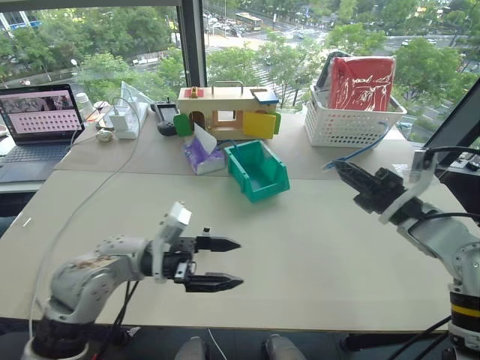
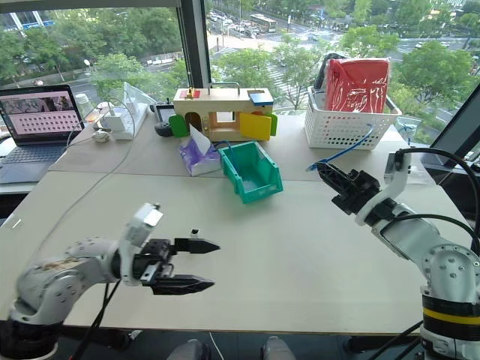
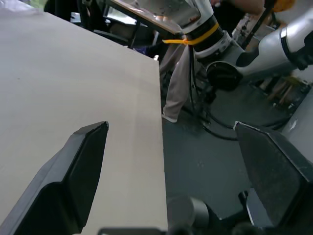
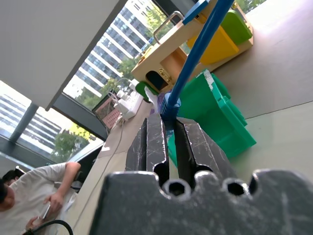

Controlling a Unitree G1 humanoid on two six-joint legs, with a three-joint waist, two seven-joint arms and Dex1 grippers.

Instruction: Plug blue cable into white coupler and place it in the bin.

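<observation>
I can see the blue cable's tail (image 1: 376,140) holding itself up in a curve, so I expect the blue cable to keep its arch when I push it into the white coupler.
My right gripper (image 1: 339,168) hovers above the table's right side, shut on the blue cable (image 1: 367,148). The cable rises from between the fingers (image 4: 195,142) and trails back toward the white basket. The teal-green bin (image 1: 271,187) stands on the table at the middle back, to the left of my right gripper and apart from it; the right wrist view shows the bin (image 4: 222,117) just beyond the fingers. Low at the front left, my left gripper (image 1: 240,262) is open and empty, pointing right, far from the bin.
A white lattice basket (image 1: 346,126) holding a red bag stands at the back right. Behind the bin are a wooden toy house (image 1: 225,111) and a purple tissue pack (image 1: 199,157). A laptop (image 1: 39,124) and a long white cord (image 1: 90,196) lie at the left. A person (image 4: 34,181) sits beyond.
</observation>
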